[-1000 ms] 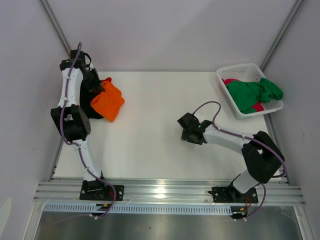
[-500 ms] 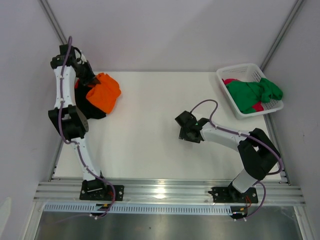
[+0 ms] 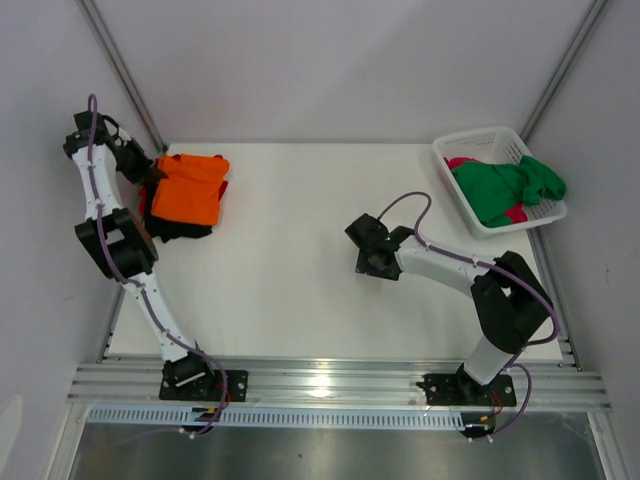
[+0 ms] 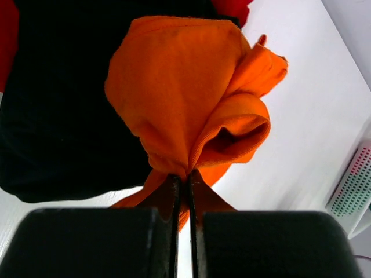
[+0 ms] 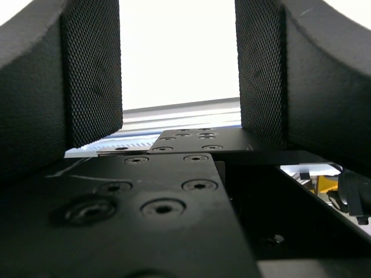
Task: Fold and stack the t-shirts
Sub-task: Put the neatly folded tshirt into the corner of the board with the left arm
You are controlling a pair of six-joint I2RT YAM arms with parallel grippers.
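I should use my left gripper to pull the orange t-shirt back over the black t-shirt's part (image 3: 160, 229) near the wall, because the orange t-shirt hangs (image 3: 215, 200) past the black t-shirt toward the middle of the table.
A bright orange t-shirt (image 3: 190, 188) lies folded over a black t-shirt (image 3: 180, 229) at the table's far left, with a red t-shirt (image 4: 4, 40) peeking from under the black one. My left gripper (image 3: 152, 184) is at the orange shirt's left edge, shut on a pinch of its cloth. In the left wrist view the orange t-shirt (image 4: 185, 92) bunches up from the closed left gripper (image 4: 182, 180) and drapes over the black t-shirt (image 4: 58, 116). My right gripper (image 3: 368, 252) hovers mid-table, open. In the right wrist view nothing sits between its fingers (image 5: 93, 75).
A white lattice basket (image 3: 478, 139) stands at the back right, holding a green t-shirt (image 3: 505, 188) and a magenta-pink one (image 3: 461, 162). Grey walls close in the table's left, right and back. A metal rail (image 3: 330, 385) runs along the near edge.
My left arm has swung to the left, pulling the orange shirt flatter over the black one. The right gripper drifted slightly left and stayed open.
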